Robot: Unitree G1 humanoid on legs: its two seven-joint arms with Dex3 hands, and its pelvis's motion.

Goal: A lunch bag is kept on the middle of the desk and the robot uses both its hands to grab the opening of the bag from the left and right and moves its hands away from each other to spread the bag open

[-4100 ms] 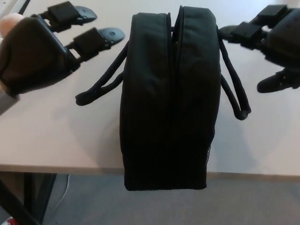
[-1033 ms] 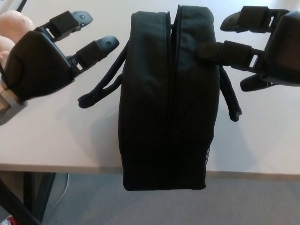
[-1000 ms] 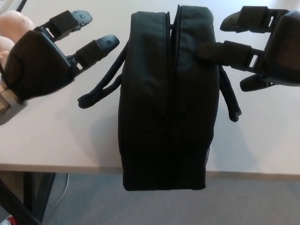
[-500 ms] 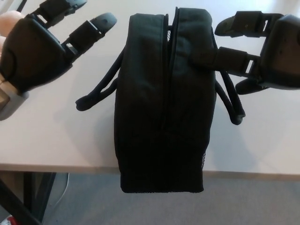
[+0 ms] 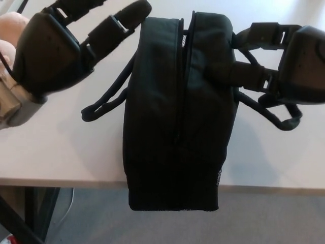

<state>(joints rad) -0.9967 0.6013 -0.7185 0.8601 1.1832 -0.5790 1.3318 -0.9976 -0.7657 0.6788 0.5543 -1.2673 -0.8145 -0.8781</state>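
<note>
My gripper will make the lunch bag's top panels [image 5: 160, 66] spread into a wide opening when I pull outward, because the zip slit [image 5: 185, 43] is open at its far end.
A black lunch bag [image 5: 167, 117] stands at the middle of the desk [image 5: 61, 147], its front end overhanging the near edge. A narrow zip slit [image 5: 184, 76] runs along its top, only slightly parted. My left hand [image 5: 51, 51] hovers at the upper left, open with fingers spread; one fingertip [image 5: 138, 8] nearly reaches the bag's far left corner. My right hand [image 5: 297, 66] is open at the right, one finger [image 5: 238, 73] lying across the bag's right top panel. The left strap [image 5: 106, 101] sticks out from the bag's side, above the desk. The right strap [image 5: 277, 116] loops under my right hand.
A peach-coloured object [image 5: 11, 23] shows behind my left hand at the far left. The desk's near edge [image 5: 61, 182] runs across the lower picture, with grey floor [image 5: 264, 218] below and a dark desk leg [image 5: 35, 213] at the bottom left.
My left hand has moved up and right toward the bag's left top corner. My right hand has pressed further in over the right panel. The right strap has swung out to the right.
</note>
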